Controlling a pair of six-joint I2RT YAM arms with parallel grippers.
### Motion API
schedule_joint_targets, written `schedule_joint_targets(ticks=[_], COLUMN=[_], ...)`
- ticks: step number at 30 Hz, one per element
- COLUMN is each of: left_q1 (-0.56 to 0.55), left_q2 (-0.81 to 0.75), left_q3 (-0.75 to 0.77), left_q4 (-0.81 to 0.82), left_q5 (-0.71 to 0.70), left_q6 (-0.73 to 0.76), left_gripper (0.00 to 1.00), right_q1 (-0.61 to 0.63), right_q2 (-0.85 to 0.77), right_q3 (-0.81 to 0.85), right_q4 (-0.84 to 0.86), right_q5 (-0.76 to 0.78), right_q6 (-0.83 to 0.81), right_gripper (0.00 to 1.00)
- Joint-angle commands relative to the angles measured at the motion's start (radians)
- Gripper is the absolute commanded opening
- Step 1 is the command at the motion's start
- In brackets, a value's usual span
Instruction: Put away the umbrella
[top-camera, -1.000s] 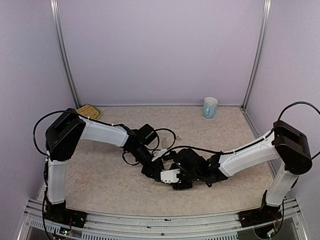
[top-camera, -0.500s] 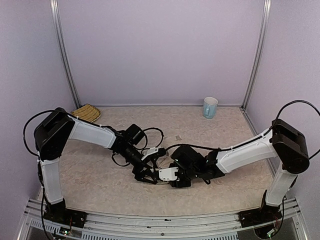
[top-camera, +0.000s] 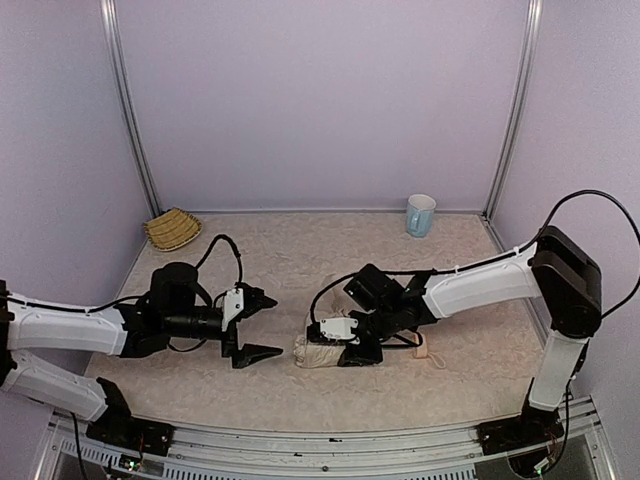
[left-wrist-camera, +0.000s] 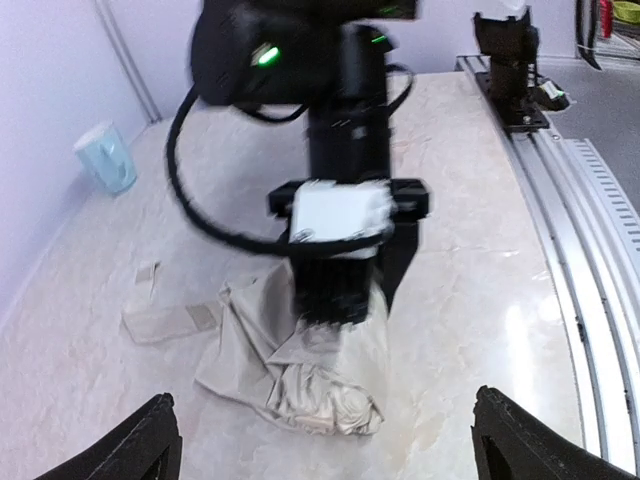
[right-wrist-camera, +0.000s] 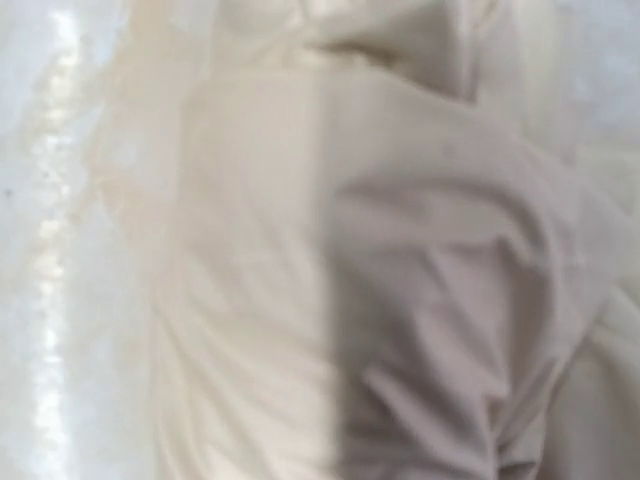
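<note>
Loose cloth (left-wrist-camera: 238, 352) spreads beside the umbrella and my right gripper alone holds the roll, so next my left gripper clamps the rolled end (left-wrist-camera: 325, 402) before my right one moves.
The umbrella (top-camera: 318, 352) lies as a crumpled cream bundle on the table in front of centre, its small tan handle (top-camera: 421, 346) poking out to the right. My right gripper (top-camera: 350, 348) is pressed down onto the bundle. In the left wrist view it (left-wrist-camera: 340, 295) stands on the umbrella fabric (left-wrist-camera: 300, 375), too blurred to show how its jaws stand. The right wrist view shows the umbrella's cream cloth (right-wrist-camera: 330, 260) and some tabletop. My left gripper (top-camera: 262, 325) hovers wide open a short way left of the umbrella, holding nothing; its fingertips (left-wrist-camera: 160, 435) frame the bundle.
A woven straw basket (top-camera: 172, 228) sits in the back left corner. A pale blue mug (top-camera: 421, 214) stands at the back right. The umbrella's flat pale strap (left-wrist-camera: 170, 322) lies spread out from the fabric. The metal rail (left-wrist-camera: 570, 210) runs along the near edge.
My left gripper opened, let go and swung back to the left, away from the bundle. The right gripper has stayed low over the umbrella, which now lies uncovered on its left side.
</note>
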Motion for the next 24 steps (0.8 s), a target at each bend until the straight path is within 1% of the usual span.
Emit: schedule_joint_targets(ticks=[1, 3, 5, 7, 11, 14, 17, 18, 19, 20, 21, 24], left_q1=[-0.136, -0.210, -0.263, -0.298, -0.339, -0.352, -0.347, -0.342, -0.337, -0.328, -0.323, -0.315], left_q2=[-0.125, -0.130, -0.104, -0.056, 0.096, 0.231, 0.328, 0.354, 0.380, 0.403, 0.423, 0.470], left_q3=[-0.084, -0.077, -0.057, -0.017, 0.080, 0.166, 0.226, 0.248, 0.271, 0.290, 0.304, 0.327], left_q4=[0.102, 0.040, -0.008, -0.063, -0.136, -0.193, -0.209, -0.230, -0.263, -0.285, -0.292, -0.321], left_q5=[-0.182, -0.290, -0.395, -0.452, -0.519, -0.535, -0.570, -0.561, -0.533, -0.507, -0.513, -0.542], left_q6=[0.162, 0.218, 0.256, 0.290, 0.347, 0.369, 0.379, 0.388, 0.396, 0.394, 0.377, 0.350], left_gripper=[0.99, 0.98, 0.98, 0.97, 0.98, 0.99, 0.98, 0.95, 0.88, 0.79, 0.77, 0.77], right_q1=[-0.064, -0.088, -0.108, -0.118, -0.130, -0.142, -0.146, -0.148, -0.151, -0.156, -0.162, -0.175], right_q2=[0.147, 0.205, 0.261, 0.309, 0.363, 0.392, 0.414, 0.420, 0.423, 0.426, 0.427, 0.426], right_q3=[0.060, 0.111, 0.159, 0.193, 0.231, 0.258, 0.280, 0.288, 0.297, 0.305, 0.311, 0.322], right_q4=[-0.361, -0.428, -0.515, -0.577, -0.631, -0.647, -0.659, -0.659, -0.656, -0.651, -0.643, -0.626], right_q5=[-0.267, -0.340, -0.416, -0.478, -0.536, -0.537, -0.534, -0.529, -0.520, -0.513, -0.510, -0.519], right_q6=[0.040, 0.043, 0.031, 0.014, 0.000, 0.005, -0.004, -0.003, 0.004, 0.010, 0.015, 0.013], right_gripper=[0.08, 0.08, 0.08, 0.09, 0.10, 0.10, 0.09, 0.09, 0.09, 0.09, 0.09, 0.10])
